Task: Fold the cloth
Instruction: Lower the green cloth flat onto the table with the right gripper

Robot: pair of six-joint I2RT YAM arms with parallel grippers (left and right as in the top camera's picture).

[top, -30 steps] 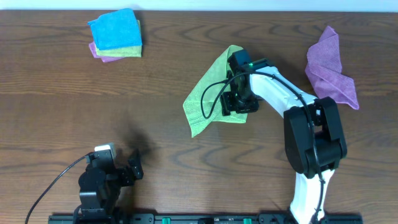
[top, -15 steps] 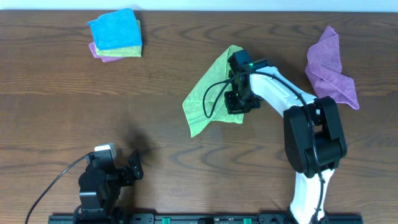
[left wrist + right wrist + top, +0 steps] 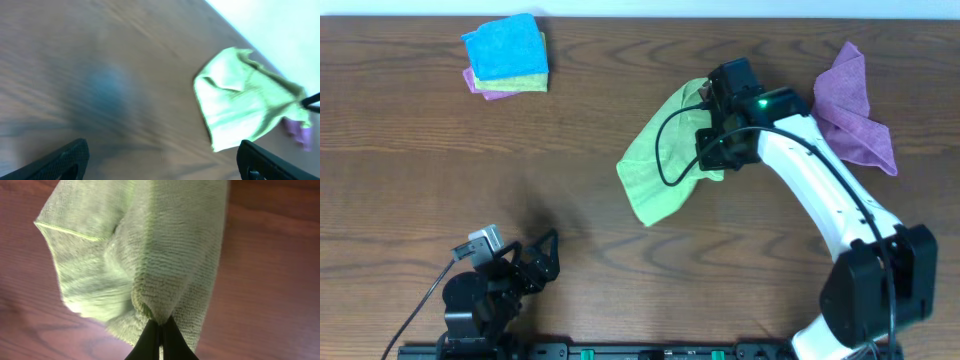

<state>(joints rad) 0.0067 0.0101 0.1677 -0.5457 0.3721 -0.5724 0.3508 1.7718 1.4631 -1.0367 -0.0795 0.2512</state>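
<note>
The lime-green cloth lies bunched (image 3: 686, 134) next to the robot's right gripper, so next the right gripper pulls the cloth open before the left gripper grabs its near corner (image 3: 648, 221).
The lime-green cloth (image 3: 660, 175) lies rumpled near the table's middle, its right part lifted. My right gripper (image 3: 712, 158) is shut on a pinched fold of it; in the right wrist view the black fingertips (image 3: 160, 335) meet tight under the bunched cloth (image 3: 150, 255), which hangs over the wood. My left gripper (image 3: 535, 262) stands open low at the front left, far from the cloth. In the blurred left wrist view its two fingers (image 3: 70, 157) stand wide apart with only bare wood between them, and the cloth (image 3: 240, 110) shows ahead to the right.
A folded stack with a blue cloth (image 3: 505, 48) on top sits at the back left. A purple cloth (image 3: 855, 110) lies crumpled at the back right, close to my right arm (image 3: 820, 190). The table is dark wood (image 3: 420, 150).
My right gripper closed on the cloth and pulled its edge up and to the right, bunching it. The right arm swung right. My left gripper tilted slightly, still open.
</note>
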